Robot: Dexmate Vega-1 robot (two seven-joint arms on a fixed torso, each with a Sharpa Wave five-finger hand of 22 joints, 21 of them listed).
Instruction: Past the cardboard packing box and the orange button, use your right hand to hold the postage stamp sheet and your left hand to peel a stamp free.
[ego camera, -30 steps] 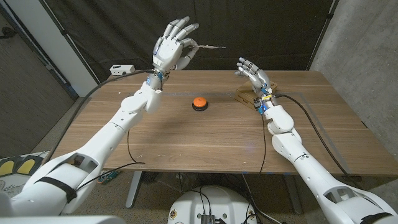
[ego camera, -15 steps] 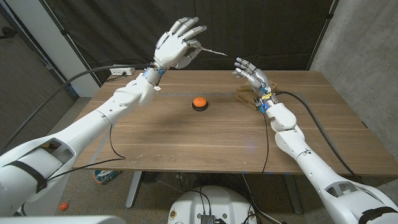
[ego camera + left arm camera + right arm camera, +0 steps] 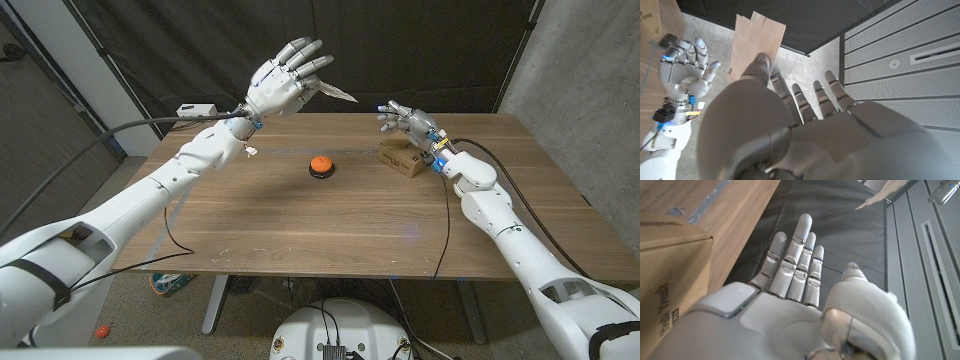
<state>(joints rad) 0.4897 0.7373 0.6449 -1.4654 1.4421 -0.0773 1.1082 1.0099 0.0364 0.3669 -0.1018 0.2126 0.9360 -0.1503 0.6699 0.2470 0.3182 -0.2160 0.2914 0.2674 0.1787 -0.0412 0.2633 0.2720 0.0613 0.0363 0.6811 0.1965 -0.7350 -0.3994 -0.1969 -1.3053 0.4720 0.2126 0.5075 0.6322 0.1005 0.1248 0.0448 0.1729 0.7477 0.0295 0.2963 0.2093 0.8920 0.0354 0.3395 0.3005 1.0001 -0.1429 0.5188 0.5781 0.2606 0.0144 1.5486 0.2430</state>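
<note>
I expect the sheet [image 3: 333,91] to stay upright and almost flat when I carry it by an edge, because the stamp sheet's loose end [image 3: 349,97] sticks straight out past the fingers.
My left hand [image 3: 285,78] is raised above the table's far edge and pinches the postage stamp sheet [image 3: 336,92], a thin brownish paper [image 3: 756,42] sticking out past its fingertips toward my right side. My right hand [image 3: 408,122] hovers open, fingers apart and holding nothing, just over the cardboard packing box [image 3: 400,157]. A short gap separates it from the sheet. The orange button [image 3: 320,166] sits on the wooden table [image 3: 330,225] between the arms. The right wrist view shows my open right hand [image 3: 795,280] beside the box [image 3: 670,270], with the sheet [image 3: 885,192] beyond the fingertips.
A white power strip [image 3: 197,109] lies at the table's far left corner. Black cables trail from both wrists across the tabletop. A dark curtain hangs behind the table and a concrete wall stands on the right.
My left hand has only dropped slightly, still holding the stamp sheet. The right hand has shifted a little to the right over the box and stays open.
</note>
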